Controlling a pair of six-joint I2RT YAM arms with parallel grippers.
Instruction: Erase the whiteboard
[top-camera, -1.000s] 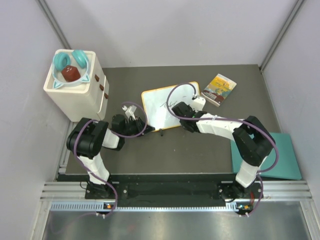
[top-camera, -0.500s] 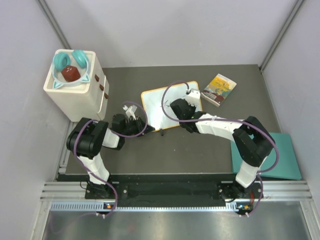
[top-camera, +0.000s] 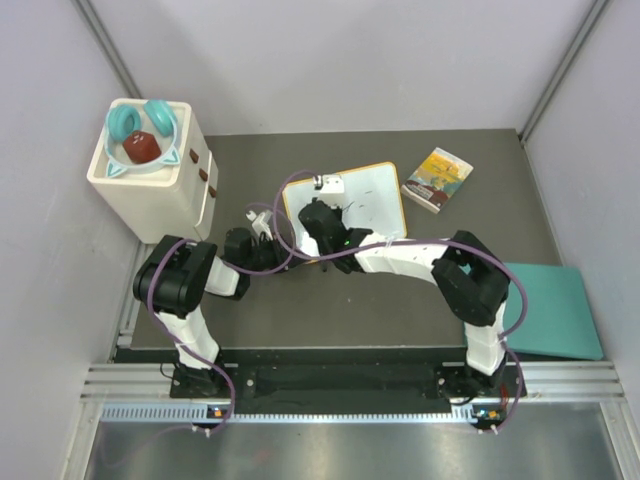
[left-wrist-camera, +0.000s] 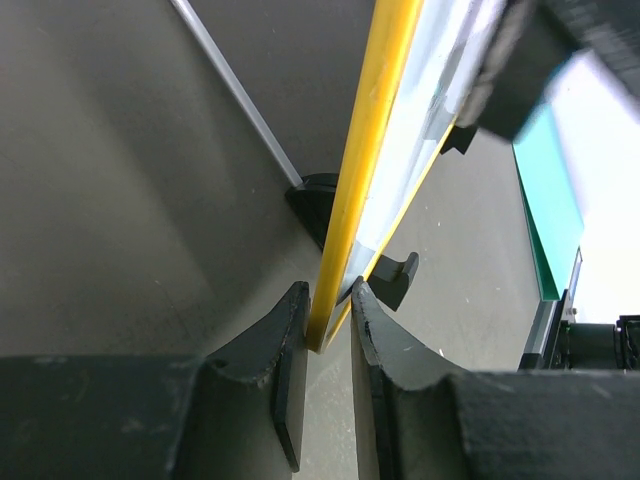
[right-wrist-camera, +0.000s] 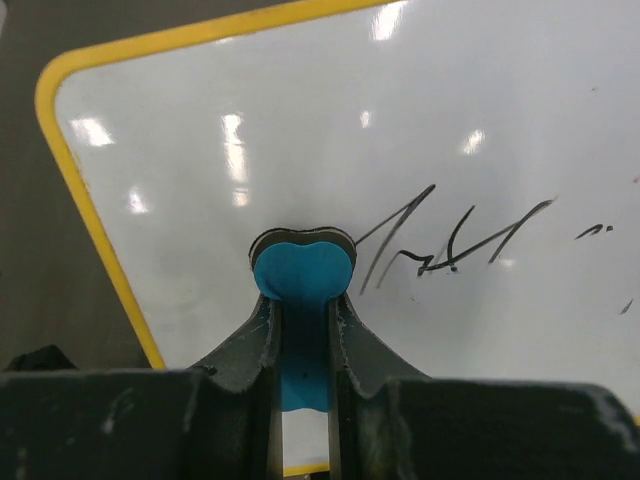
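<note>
The black scribbles (right-wrist-camera: 455, 245) are on the book's side of the eraser, so next my right gripper sweeps back over them toward the whiteboard's end (top-camera: 388, 190) by the book.
The whiteboard (top-camera: 372, 203) has an orange-yellow frame and lies tilted on the dark table, with black scribbles (right-wrist-camera: 440, 240) on it. My right gripper (top-camera: 318, 213) is over the board's left part. It is shut on a blue eraser (right-wrist-camera: 302, 268), whose pad presses on the white surface just left of the scribbles; the right wrist view shows this gripper (right-wrist-camera: 302, 305) closely. My left gripper (top-camera: 272, 238) is at the board's left edge. In the left wrist view, this gripper (left-wrist-camera: 328, 322) is shut on the yellow frame (left-wrist-camera: 372, 150), beside a black foot (left-wrist-camera: 395, 280).
A white box (top-camera: 150, 185) with teal headphones and a red object on top stands at the back left. A small yellow-covered book (top-camera: 438, 178) lies right of the board. A teal mat (top-camera: 560, 310) lies at the right edge.
My right gripper has slid with the eraser from the board's right side across to its left part. The left gripper has kept its hold on the frame.
</note>
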